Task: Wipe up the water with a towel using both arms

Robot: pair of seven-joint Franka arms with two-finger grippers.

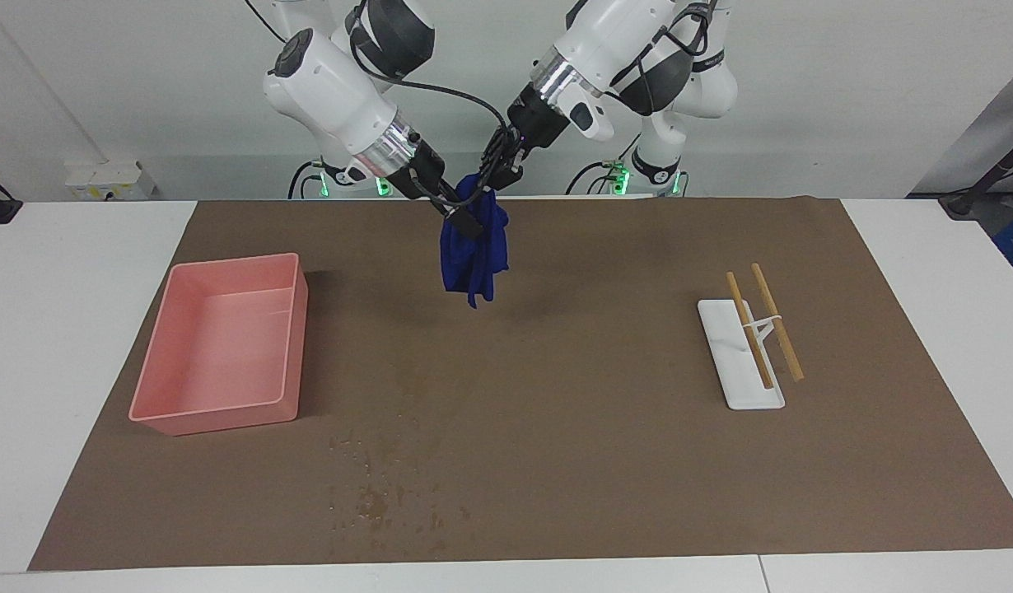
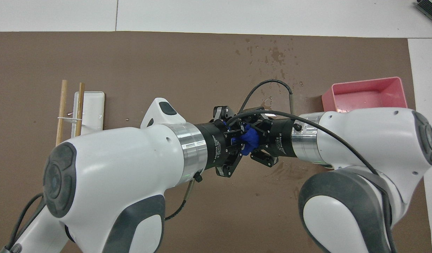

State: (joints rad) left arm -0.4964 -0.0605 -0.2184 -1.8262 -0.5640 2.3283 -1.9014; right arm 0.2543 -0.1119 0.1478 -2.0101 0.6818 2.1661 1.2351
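Note:
Both my grippers are holding the towel (image 1: 473, 255) and the water (image 2: 277, 55) is near the pink bin, so next my left gripper opens and moves away to the left before my right gripper wipes.
A dark blue towel (image 1: 473, 259) hangs bunched in the air above the brown mat (image 1: 605, 428), over the part of the mat close to the robots. My right gripper (image 1: 464, 216) and my left gripper (image 1: 500, 171) meet at its top, and each is shut on the cloth. From above the towel (image 2: 249, 140) shows as a small blue wad between the left gripper (image 2: 237, 141) and the right gripper (image 2: 262, 140). The water (image 1: 383, 494) is a loose patch of dark specks near the mat's edge farthest from the robots; it also shows in the overhead view (image 2: 272, 56).
A pink bin (image 1: 218, 418) stands on the mat toward the right arm's end, also seen from above (image 2: 363, 81). A white tray (image 1: 753, 394) with two wooden sticks (image 1: 777, 323) across it lies toward the left arm's end, also seen from above (image 2: 96, 102).

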